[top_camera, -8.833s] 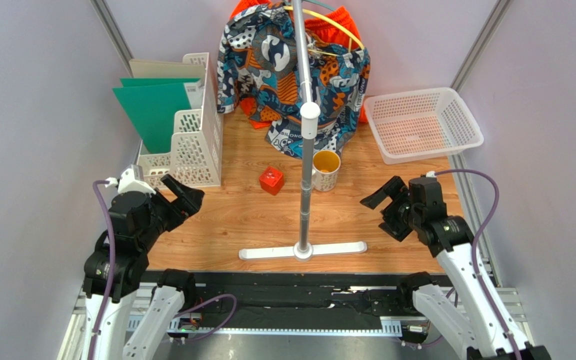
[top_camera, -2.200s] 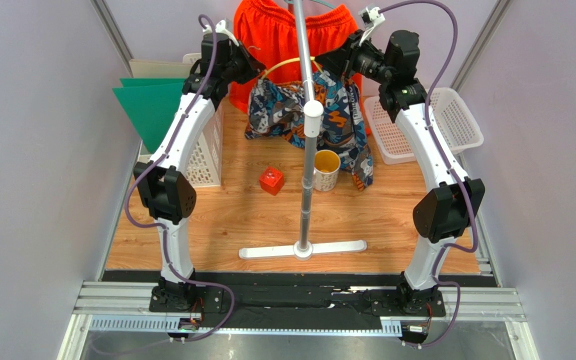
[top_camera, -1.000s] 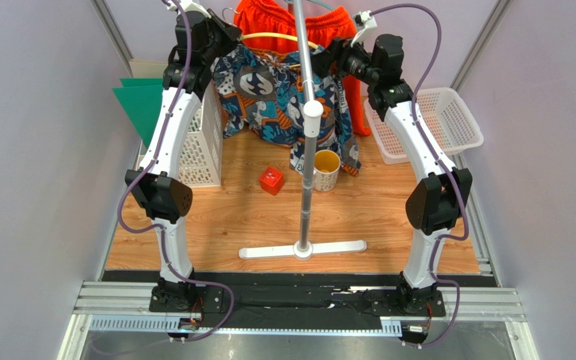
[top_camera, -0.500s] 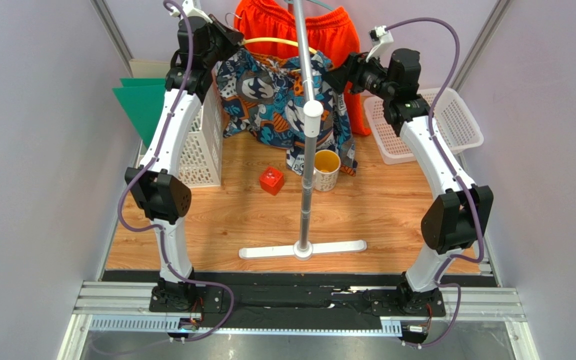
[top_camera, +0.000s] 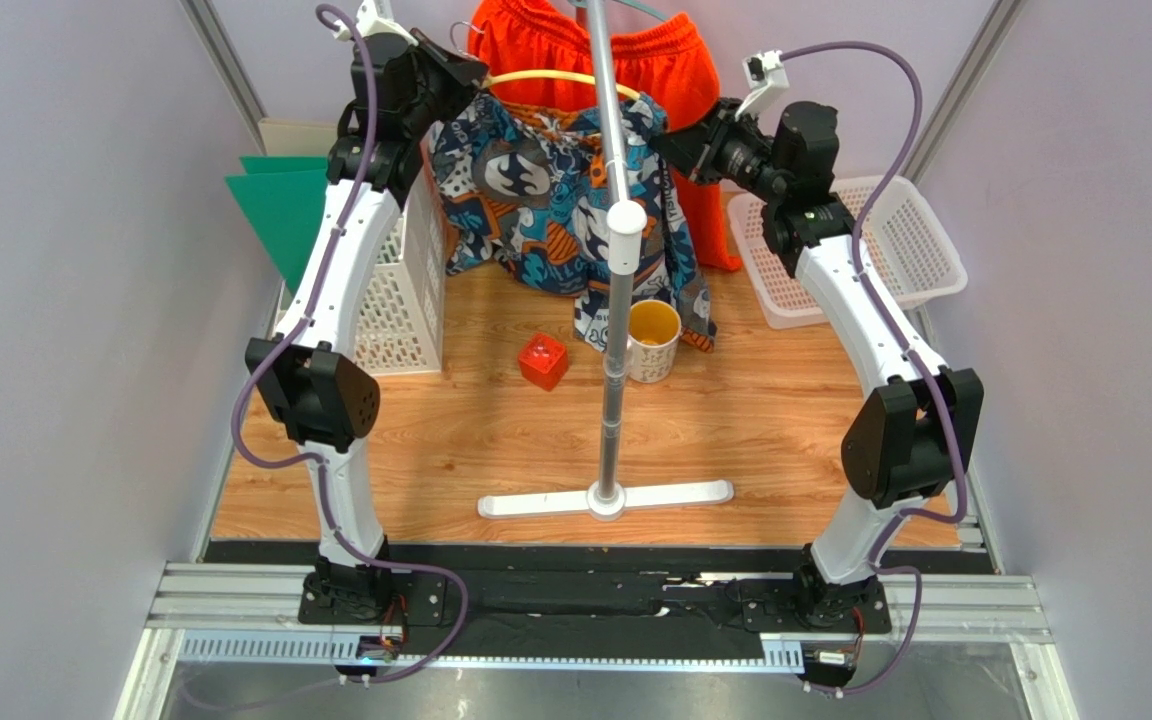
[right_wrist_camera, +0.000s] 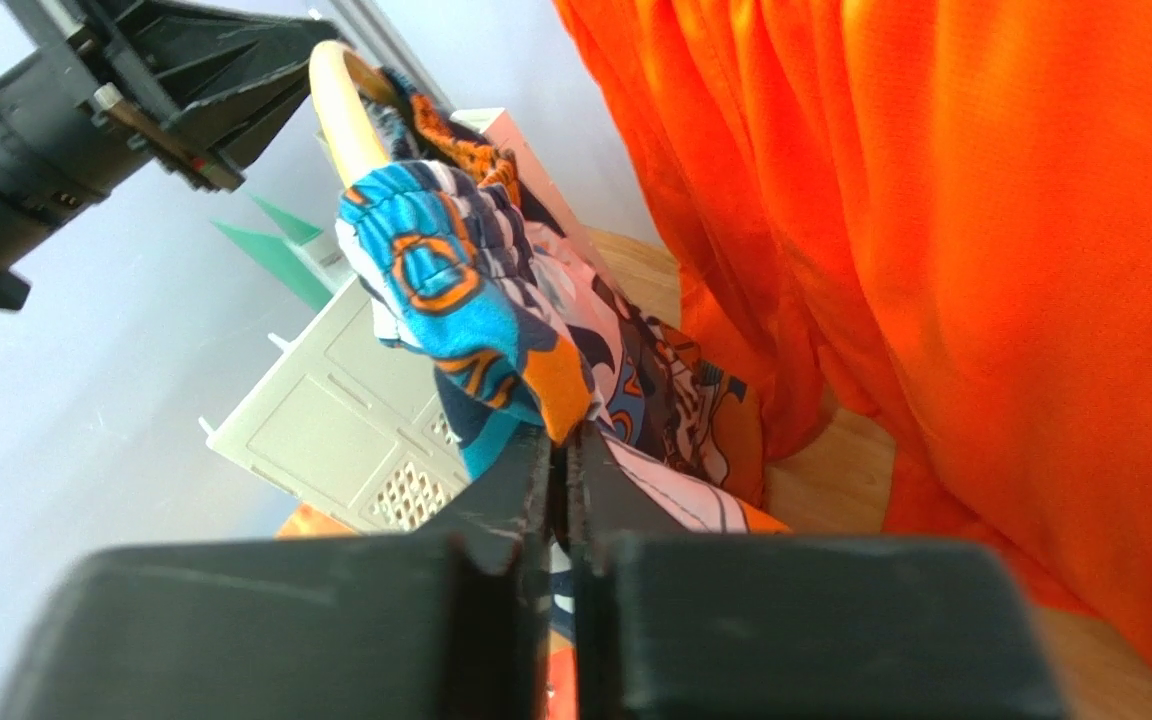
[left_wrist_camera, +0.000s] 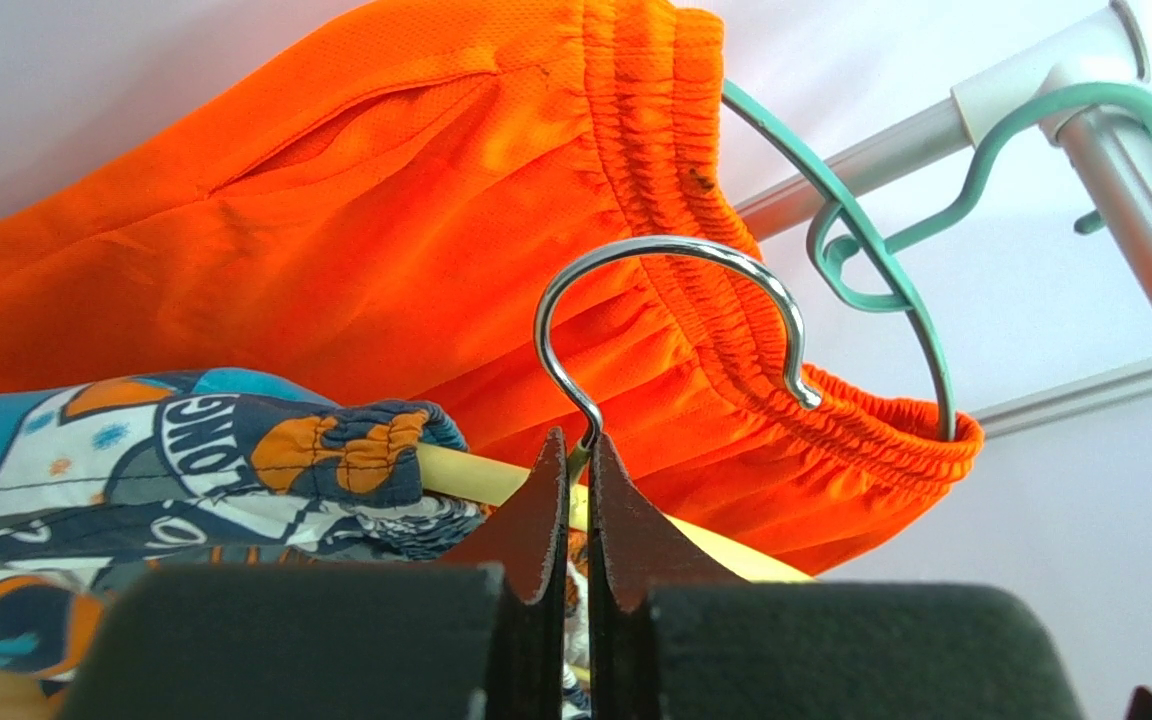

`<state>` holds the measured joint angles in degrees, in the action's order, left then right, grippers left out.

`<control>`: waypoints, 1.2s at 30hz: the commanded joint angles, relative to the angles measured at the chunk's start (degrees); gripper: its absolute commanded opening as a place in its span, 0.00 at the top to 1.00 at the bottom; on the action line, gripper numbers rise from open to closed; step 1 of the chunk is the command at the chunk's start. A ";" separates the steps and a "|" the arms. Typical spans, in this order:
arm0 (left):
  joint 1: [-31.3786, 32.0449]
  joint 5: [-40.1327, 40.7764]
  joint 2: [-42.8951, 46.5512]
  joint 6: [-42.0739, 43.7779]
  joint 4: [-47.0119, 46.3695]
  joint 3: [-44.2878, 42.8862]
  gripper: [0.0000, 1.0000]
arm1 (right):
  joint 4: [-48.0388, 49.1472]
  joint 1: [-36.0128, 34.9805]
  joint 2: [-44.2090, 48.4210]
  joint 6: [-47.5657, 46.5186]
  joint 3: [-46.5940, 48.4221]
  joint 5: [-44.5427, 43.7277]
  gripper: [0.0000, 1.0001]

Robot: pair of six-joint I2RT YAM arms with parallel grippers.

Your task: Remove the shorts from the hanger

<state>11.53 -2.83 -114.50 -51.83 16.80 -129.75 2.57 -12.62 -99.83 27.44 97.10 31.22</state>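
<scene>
My right gripper needs to pull the cloth down and back toward the pole (top_camera: 612, 168) to free the yellow hanger's end (right_wrist_camera: 348, 120), which is inside the printed shorts' waistband.
The printed shorts (top_camera: 552, 188) hang draped over a yellow hanger (top_camera: 555, 77) that is lifted off the rail. My left gripper (top_camera: 465, 78) is shut on the neck of the hanger's metal hook (left_wrist_camera: 657, 258), just below the curve; in the left wrist view the gripper (left_wrist_camera: 578, 450) pinches the wire. My right gripper (top_camera: 672, 144) is shut on the edge of the printed shorts (right_wrist_camera: 462, 300), with cloth pinched at its tips (right_wrist_camera: 560, 443). The orange shorts (top_camera: 537, 38) hang behind on a teal hanger (left_wrist_camera: 868, 225) hooked on the rail.
The stand's pole (top_camera: 620, 300) rises in front of the clothes, its white base (top_camera: 605, 500) near me. A yellow cup (top_camera: 653, 338) and a red cube (top_camera: 543, 360) sit under the shorts. A white basket (top_camera: 853, 248) is at right, a file rack (top_camera: 387, 285) with green folders (top_camera: 289, 210) at left.
My right gripper went from open to shut on the printed shorts' right edge and moved far forward and up. The left gripper went from open to shut on the hanger and moved up.
</scene>
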 commanded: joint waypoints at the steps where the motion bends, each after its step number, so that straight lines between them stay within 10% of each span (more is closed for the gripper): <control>1: -0.28 2.73 5.16 -5.64 -6.51 -0.77 1.00 | 1.40 -0.12 1.39 5.06 -0.68 -5.02 1.00; 18: -1.86 7.67 3.40 -18.03 -9.32 2.93 1.00 | -7.05 2.87 3.42 11.23 -1.47 -18.12 1.00; 36: -1.33 5.38 6.92 -12.59 -10.19 11.71 1.00 | -4.68 -2.49 -11.43 15.45 11.61 -8.11 1.00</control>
<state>10.85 2.00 -111.92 -64.55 11.75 -121.56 -3.01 -14.28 -109.84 41.15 104.49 21.63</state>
